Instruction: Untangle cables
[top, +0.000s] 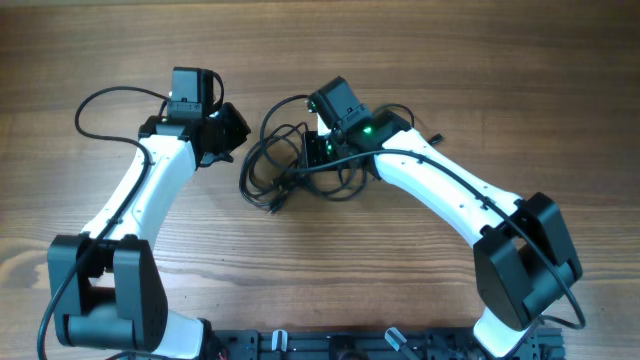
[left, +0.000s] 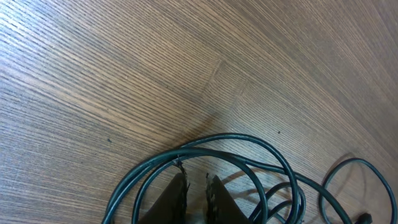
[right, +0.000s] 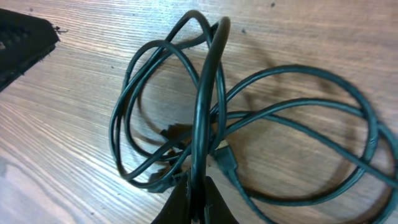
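The piece of cable in my right gripper (right: 203, 93) makes a low arch over the bunched loops. I should lift the strand of cable away first, and then my left gripper will reach for the loops' edge (top: 248, 181).
The cables (top: 285, 165) lie as a loose black tangle of loops on the wooden table between my two arms. My right gripper (top: 318, 150) is over the tangle's right part. In the right wrist view it (right: 198, 183) is shut on one strand (right: 208, 81), which rises from the jaws and arches over the other loops; a small plug (right: 227, 158) lies beside the fingertips. My left gripper (top: 235, 128) is at the tangle's left edge. In its wrist view the jaws (left: 195, 177) stand a narrow gap apart with nothing between them, a cable loop (left: 249, 142) curving just past the tips.
A thicker black wire (top: 100, 100) loops off the left arm at the far left. The left gripper's dark body (right: 22, 40) shows at the top left of the right wrist view. Bare wooden table (top: 450, 60) surrounds the tangle.
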